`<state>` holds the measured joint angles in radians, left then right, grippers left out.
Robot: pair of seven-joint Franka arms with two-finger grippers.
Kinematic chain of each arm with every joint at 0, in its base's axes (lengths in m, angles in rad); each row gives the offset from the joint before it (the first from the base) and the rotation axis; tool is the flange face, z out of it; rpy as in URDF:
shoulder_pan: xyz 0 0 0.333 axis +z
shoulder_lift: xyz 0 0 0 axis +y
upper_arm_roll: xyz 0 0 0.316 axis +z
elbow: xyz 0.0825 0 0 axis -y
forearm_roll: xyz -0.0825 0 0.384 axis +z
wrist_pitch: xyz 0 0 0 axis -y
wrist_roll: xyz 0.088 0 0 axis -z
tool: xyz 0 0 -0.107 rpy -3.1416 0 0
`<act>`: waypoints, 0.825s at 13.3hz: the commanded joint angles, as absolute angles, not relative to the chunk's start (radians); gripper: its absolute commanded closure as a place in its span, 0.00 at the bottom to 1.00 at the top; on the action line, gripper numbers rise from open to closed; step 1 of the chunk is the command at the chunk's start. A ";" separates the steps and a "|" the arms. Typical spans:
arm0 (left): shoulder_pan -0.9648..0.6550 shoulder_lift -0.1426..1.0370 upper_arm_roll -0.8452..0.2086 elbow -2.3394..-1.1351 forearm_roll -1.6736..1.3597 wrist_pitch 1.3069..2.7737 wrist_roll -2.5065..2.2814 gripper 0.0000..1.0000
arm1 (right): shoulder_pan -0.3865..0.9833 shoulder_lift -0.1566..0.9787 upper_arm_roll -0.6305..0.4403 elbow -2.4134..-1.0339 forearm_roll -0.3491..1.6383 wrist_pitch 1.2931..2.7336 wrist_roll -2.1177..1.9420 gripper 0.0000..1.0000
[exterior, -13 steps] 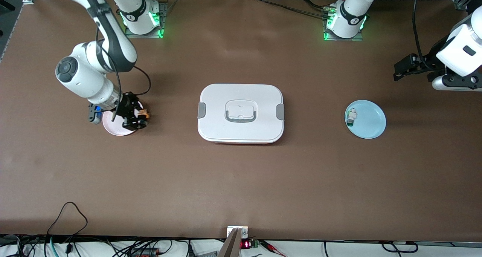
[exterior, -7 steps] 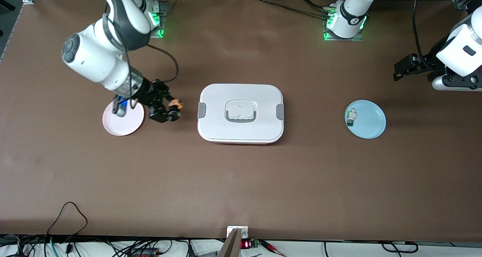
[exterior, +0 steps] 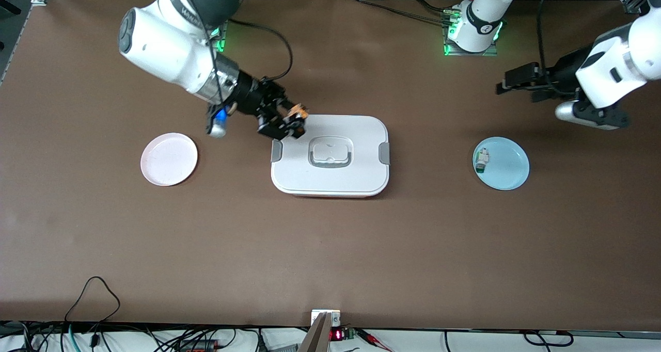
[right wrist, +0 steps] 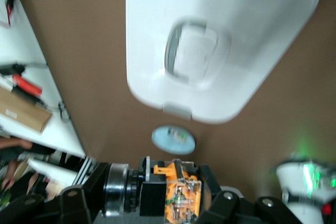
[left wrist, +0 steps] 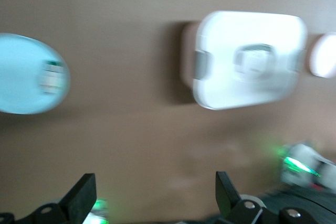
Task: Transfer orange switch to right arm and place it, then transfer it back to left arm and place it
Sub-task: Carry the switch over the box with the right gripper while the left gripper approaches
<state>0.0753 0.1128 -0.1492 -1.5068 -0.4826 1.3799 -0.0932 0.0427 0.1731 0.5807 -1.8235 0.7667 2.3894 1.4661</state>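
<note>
The robot's left gripper is angled down toward the white box (exterior: 331, 160), so it should level out to face the orange switch (exterior: 299, 111) before it takes the switch from the right gripper.
My right gripper (exterior: 288, 121) is shut on the orange switch (exterior: 296, 113) and holds it in the air over the corner of the white box (exterior: 361, 135) toward the right arm's end. In the right wrist view the switch (right wrist: 181, 198) sits between the jaws of the right gripper (right wrist: 157, 203), with the box (right wrist: 252, 24) below. My left gripper (exterior: 516, 86) is open and empty, in the air over bare table above the blue plate (exterior: 511, 169). The left wrist view shows the left gripper (left wrist: 155, 195) with its jaws wide apart and the box (left wrist: 220, 85).
A pink plate (exterior: 169, 159) lies bare toward the right arm's end. The blue plate holds a small white-and-green part (exterior: 481, 161). In the left wrist view the blue plate (left wrist: 21, 77) and the pink plate (left wrist: 323, 56) flank the box. Cables lie along the table's near edge.
My right gripper rose off the pink plate with the orange switch and carried it to the box's corner. My left arm swung a little toward the box.
</note>
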 commanded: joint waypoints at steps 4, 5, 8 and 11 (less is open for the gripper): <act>0.109 0.204 -0.149 -1.522 -0.846 1.397 -0.083 0.00 | 0.101 0.238 0.598 -1.686 0.980 2.399 1.480 0.93; 0.110 0.207 -0.149 -1.543 -0.950 1.420 -0.081 0.00 | 0.113 0.247 0.598 -1.672 1.015 2.419 1.480 0.94; 0.121 0.206 -0.149 -1.609 -1.200 1.477 -0.042 0.00 | 0.138 0.293 0.629 -1.628 1.032 2.473 1.471 0.94; 0.132 0.195 -0.149 -1.741 -1.371 1.506 0.166 0.00 | 0.195 0.374 0.629 -1.533 1.034 2.485 1.460 0.94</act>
